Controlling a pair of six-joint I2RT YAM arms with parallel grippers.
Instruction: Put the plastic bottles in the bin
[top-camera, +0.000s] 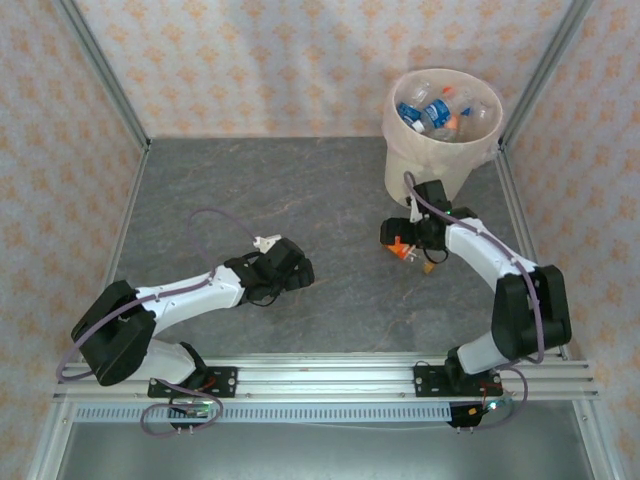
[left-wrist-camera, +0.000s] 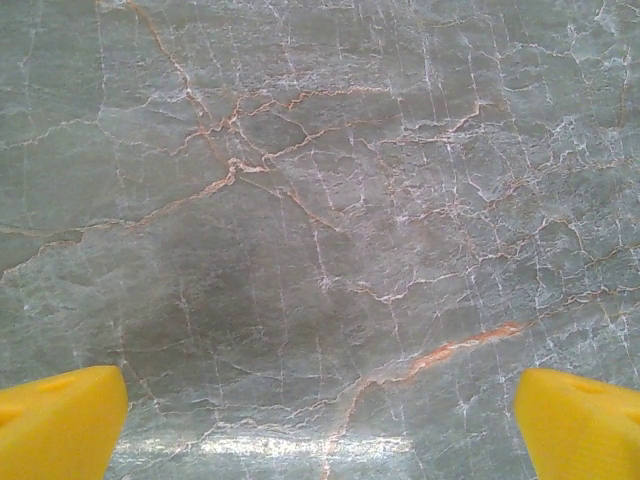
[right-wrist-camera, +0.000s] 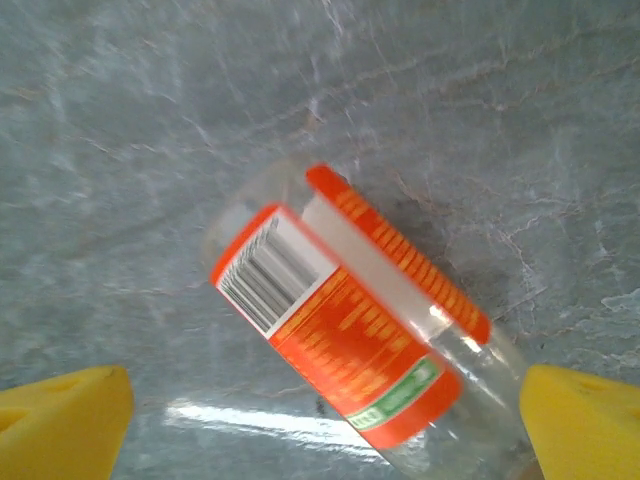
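Next, my right gripper turns in line with the bottle before closing on its orange label (right-wrist-camera: 345, 325), because the bottle slants (right-wrist-camera: 478, 402) toward a finger of the gripper.
A clear plastic bottle (right-wrist-camera: 350, 330) with an orange label lies on its side on the grey marble table, slanting toward the lower right. My right gripper (right-wrist-camera: 322, 425) hovers over it, open, with the yellow fingers (right-wrist-camera: 60, 420) wide apart on either side; nothing is gripped. From above, that bottle (top-camera: 397, 244) lies just in front of the bin, under the right gripper (top-camera: 414, 242). The bin (top-camera: 420, 165), cream-white with a pale bag, stands at the far right and holds several bottles (top-camera: 438, 110). My left gripper (top-camera: 292, 266) is open over bare table (left-wrist-camera: 320, 250).
Metal frame posts (top-camera: 110, 80) and patterned walls enclose the table on three sides. The rail (top-camera: 330, 378) with both arm bases runs along the near edge. The marble between the two arms (top-camera: 340, 220) is bare.
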